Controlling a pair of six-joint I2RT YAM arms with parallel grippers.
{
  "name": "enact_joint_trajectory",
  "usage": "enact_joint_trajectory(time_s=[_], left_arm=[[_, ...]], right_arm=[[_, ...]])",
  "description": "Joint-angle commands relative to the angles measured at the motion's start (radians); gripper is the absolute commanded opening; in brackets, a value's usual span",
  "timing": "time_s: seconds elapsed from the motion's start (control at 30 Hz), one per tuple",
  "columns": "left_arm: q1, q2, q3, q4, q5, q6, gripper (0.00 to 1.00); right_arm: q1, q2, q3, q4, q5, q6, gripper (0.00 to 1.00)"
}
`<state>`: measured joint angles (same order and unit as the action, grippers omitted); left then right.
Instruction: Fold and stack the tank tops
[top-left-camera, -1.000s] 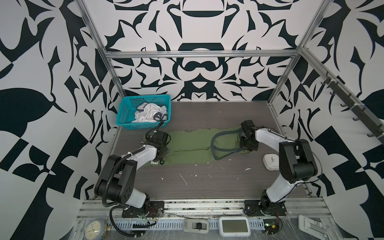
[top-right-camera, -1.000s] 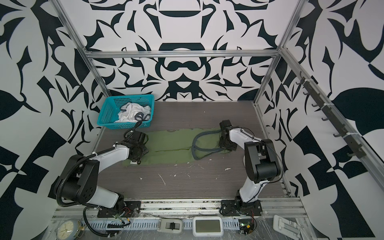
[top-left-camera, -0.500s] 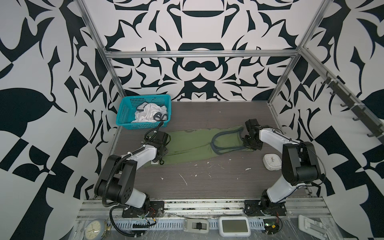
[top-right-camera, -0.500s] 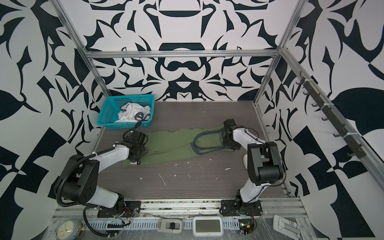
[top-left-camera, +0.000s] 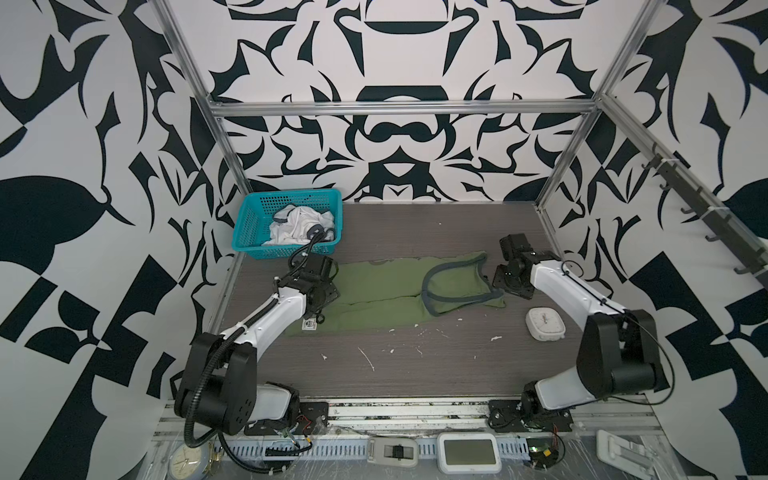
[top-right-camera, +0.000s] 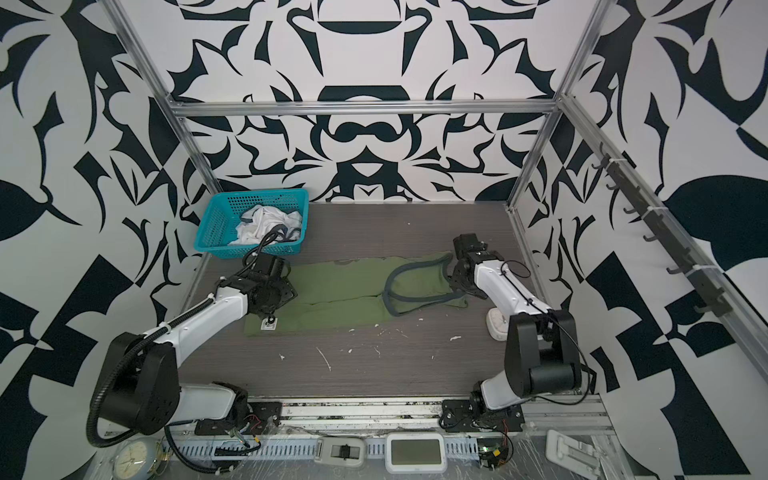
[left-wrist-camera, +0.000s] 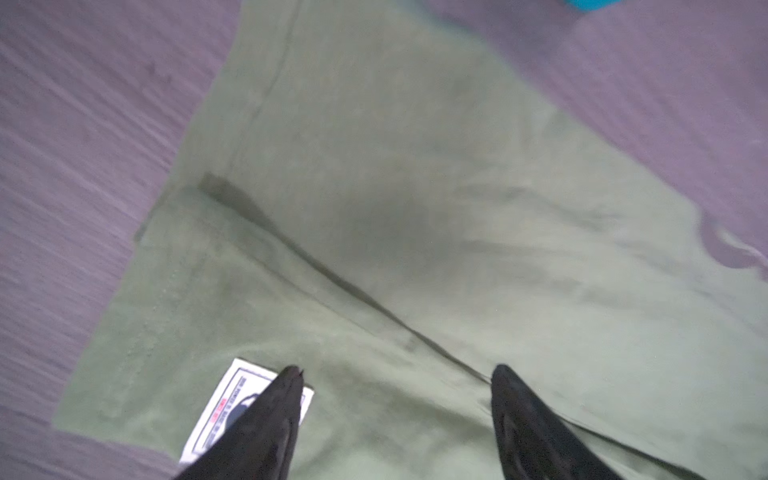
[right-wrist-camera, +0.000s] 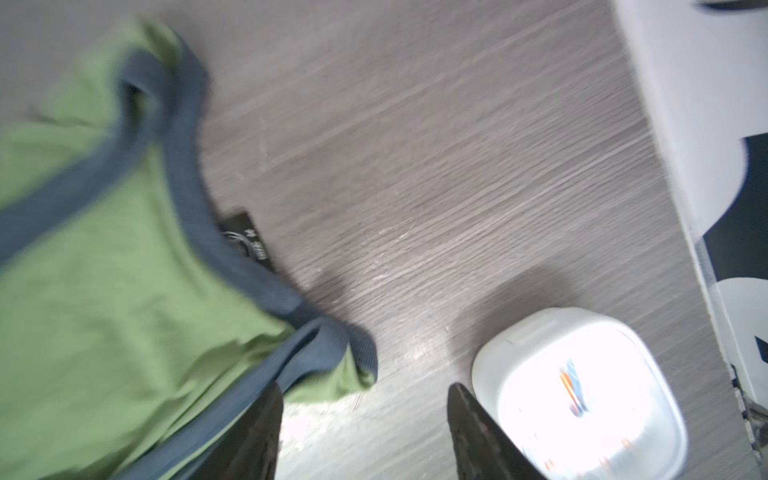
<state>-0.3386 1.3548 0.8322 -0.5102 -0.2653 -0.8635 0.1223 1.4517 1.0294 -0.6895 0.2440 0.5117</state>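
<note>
My grippers are working on the olive green tank top (top-left-camera: 384, 294), which lies crosswise. My left gripper should pull its hem end (left-wrist-camera: 240, 248) toward me while my right gripper swings the tank top's straps to the back.
The olive green tank top (top-left-camera: 382, 291) (top-right-camera: 340, 291) lies folded lengthwise on the table, its grey-blue trimmed armholes (right-wrist-camera: 187, 174) at the right end. My left gripper (left-wrist-camera: 397, 374) hangs open over its left end, one fingertip (left-wrist-camera: 291, 378) above a white label (left-wrist-camera: 232, 399), with nothing between the fingers. My right gripper (right-wrist-camera: 365, 390) is open above bare table just past the shoulder straps and holds nothing. In both top views the two grippers (top-left-camera: 322, 297) (top-left-camera: 503, 280) stand at opposite ends of the green top. The white tank top (top-left-camera: 297, 226) (top-right-camera: 266, 224) lies crumpled in the basket.
The teal mesh basket (top-left-camera: 249, 237) stands at the back left. A white rounded device (top-left-camera: 544, 324) (right-wrist-camera: 582, 386) sits on the table close to my right gripper. Small white scraps (top-left-camera: 365, 357) lie in front of the green top. The patterned wall (right-wrist-camera: 706, 124) runs along the right.
My right gripper opened, let go of the shoulder end and drew off to the right of it. My left gripper opened wider over the left end.
</note>
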Motion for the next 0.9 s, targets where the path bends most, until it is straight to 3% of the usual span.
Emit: enact_joint_trajectory(time_s=[0.0,0.23,0.5,0.6,0.73,0.87], left_arm=[[-0.035,-0.001,0.041,-0.086,-0.010,0.043,0.75],[-0.020,-0.002,0.017,-0.092,-0.079,0.023,0.76],[0.053,0.002,-0.023,-0.063,-0.040,0.037,0.77],[0.066,0.018,-0.038,-0.044,-0.029,0.034,0.77],[0.075,0.046,-0.049,-0.028,-0.033,0.029,0.77],[0.085,0.074,-0.054,-0.028,-0.060,0.022,0.77]], right_arm=[[0.075,-0.062,0.003,-0.011,-0.092,-0.010,0.66],[0.381,0.017,0.026,0.186,-0.371,0.111,0.61],[0.461,0.206,0.094,0.274,-0.438,0.155,0.57],[0.464,0.253,0.113,0.282,-0.461,0.157,0.47],[0.465,0.268,0.145,0.259,-0.418,0.139,0.22],[0.464,0.285,0.207,0.215,-0.369,0.108,0.03]])
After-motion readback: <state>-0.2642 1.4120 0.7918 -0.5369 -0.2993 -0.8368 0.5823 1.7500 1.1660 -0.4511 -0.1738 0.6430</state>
